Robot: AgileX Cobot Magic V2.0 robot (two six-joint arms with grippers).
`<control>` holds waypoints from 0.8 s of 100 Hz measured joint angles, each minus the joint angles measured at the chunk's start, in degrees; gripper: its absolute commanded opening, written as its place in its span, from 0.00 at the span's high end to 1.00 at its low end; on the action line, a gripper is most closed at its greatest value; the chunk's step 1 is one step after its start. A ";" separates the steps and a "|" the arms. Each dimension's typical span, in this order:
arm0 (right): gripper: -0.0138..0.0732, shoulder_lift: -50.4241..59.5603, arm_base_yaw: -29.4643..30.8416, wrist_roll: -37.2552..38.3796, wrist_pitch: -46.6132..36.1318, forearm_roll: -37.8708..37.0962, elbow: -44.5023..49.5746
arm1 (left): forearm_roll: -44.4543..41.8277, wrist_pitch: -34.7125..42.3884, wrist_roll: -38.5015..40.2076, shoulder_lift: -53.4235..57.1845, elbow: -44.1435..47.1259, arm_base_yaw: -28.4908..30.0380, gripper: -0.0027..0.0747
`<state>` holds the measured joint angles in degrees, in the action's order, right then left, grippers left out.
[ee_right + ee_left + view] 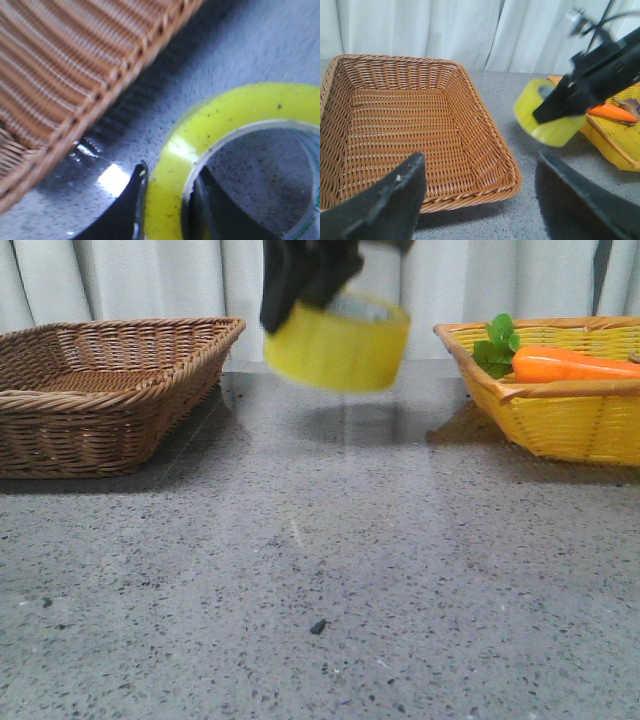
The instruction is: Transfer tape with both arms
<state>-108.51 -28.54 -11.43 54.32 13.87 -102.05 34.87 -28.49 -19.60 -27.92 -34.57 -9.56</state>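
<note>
The brown basket (100,390) is by my left gripper, so next my right gripper puts its yellow tape down between the baskets (312,435) for my left gripper to pick up.
The yellow tape (338,348) hangs in the air above the far middle of the table, between the two baskets. My right gripper (300,295) is shut on its wall, one finger outside and one inside the whitish ring. The right wrist view shows that grip closely: the gripper (170,172) pinches the tape (225,115). In the left wrist view the right gripper (555,107) holds the tape (545,127) ahead and to the right. My left gripper (480,160) is open and empty, near the brown basket's near right corner. It is out of the front view.
A brown wicker basket (110,380) stands at the left, empty inside (470,197). A yellow wicker basket (570,425) at the right holds a carrot (570,365) with green leaves. A small dark speck (318,626) lies on the grey table.
</note>
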 measured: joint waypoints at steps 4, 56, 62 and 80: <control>0.77 -1.01 0.00 0.00 0.13 -0.23 0.22 | 0.00 -0.21 0.00 0.00 0.00 0.00 0.42; 0.92 7.65 2.78 -0.20 10.07 0.71 -1.16 | 0.00 -2.66 -1.81 -6.42 -3.94 -4.41 0.54; 0.90 12.76 2.78 -0.60 10.54 0.95 -0.54 | 0.00 -3.42 -3.22 -9.12 -6.66 -5.96 0.58; 0.90 29.73 2.18 -1.17 10.51 1.42 4.77 | -0.12 -3.78 -6.95 -18.61 -15.56 -10.87 0.61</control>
<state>-78.78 -26.36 -12.60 64.83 15.30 -97.28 34.76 -32.27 -26.54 -46.53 -50.12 -20.43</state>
